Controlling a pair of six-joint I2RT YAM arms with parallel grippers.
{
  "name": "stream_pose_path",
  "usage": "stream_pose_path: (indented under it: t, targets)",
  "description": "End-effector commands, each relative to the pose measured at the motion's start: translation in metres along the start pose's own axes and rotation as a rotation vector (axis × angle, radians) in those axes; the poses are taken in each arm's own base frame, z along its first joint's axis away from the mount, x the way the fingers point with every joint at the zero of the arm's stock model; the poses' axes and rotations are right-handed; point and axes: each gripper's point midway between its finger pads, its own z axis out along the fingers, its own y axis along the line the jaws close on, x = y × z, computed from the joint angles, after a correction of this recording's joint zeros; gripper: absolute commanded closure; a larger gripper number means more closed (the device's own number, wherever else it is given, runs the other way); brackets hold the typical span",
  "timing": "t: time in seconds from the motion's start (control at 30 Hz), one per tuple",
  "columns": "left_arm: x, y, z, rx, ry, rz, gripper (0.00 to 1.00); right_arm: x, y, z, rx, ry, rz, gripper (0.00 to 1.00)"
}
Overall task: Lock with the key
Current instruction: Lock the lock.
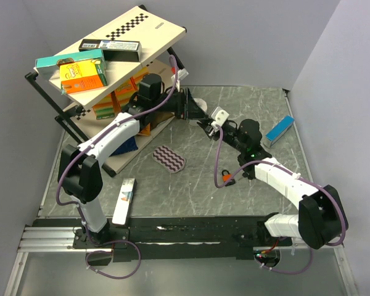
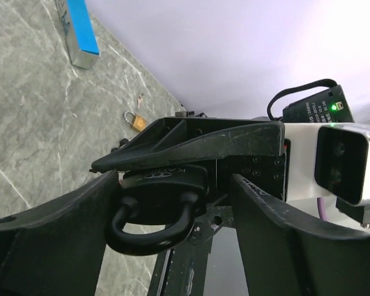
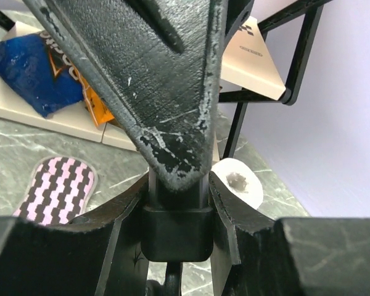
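Observation:
My left gripper is open and the padlock hangs off-center in it, so it should center itself and close on the padlock's body before my right gripper backs away.
A black padlock hangs above the table between the two arms, and my right gripper is shut on its body. In the left wrist view the padlock shows its shackle toward the camera. My left gripper stands open around it: the lock rests near the left finger, and a wide gap separates it from the right finger. From above, the left gripper and right gripper meet tip to tip mid-table. Keys show on the table in the left wrist view.
A small brass padlock lies on the table. A blue box sits at the right, a striped pad in the middle and a white box near the left base. A tilted rack with boxes fills the back left. A white roll lies beside it.

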Motion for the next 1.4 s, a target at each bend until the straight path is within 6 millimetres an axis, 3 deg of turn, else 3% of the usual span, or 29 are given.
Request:
stream_pose_path:
  t: [0.0,0.2,0.47,0.6,0.73,1.0,1.13,1.37]
  targets:
    - [0.033,-0.038,0.000,0.117,0.149,-0.045,0.21,-0.056,-0.025,0.003,0.089,-0.183,-0.146,1.00]
    - [0.024,-0.026,-0.012,0.055,0.115,-0.019,0.11,-0.054,-0.011,-0.009,0.037,-0.193,-0.136,1.00]
    - [0.019,-0.016,-0.017,-0.030,0.085,0.018,0.09,-0.051,-0.002,-0.020,-0.007,-0.195,-0.121,1.00]
    - [-0.003,-0.005,-0.031,-0.078,-0.002,-0.018,0.07,-0.050,0.000,-0.024,-0.023,-0.188,-0.115,1.00]
    - [-0.008,-0.019,-0.027,-0.013,-0.001,0.027,0.07,-0.048,0.004,-0.024,-0.044,-0.185,-0.104,1.00]
    - [0.015,-0.030,-0.014,0.036,0.057,-0.005,0.15,-0.050,0.000,-0.019,-0.044,-0.186,-0.096,1.00]
    - [0.020,-0.027,-0.015,0.023,0.072,-0.025,0.18,-0.050,0.000,-0.017,-0.042,-0.184,-0.109,1.00]
    - [0.027,-0.040,-0.013,0.069,0.093,-0.021,0.24,-0.043,-0.001,-0.013,-0.039,-0.159,-0.121,1.00]
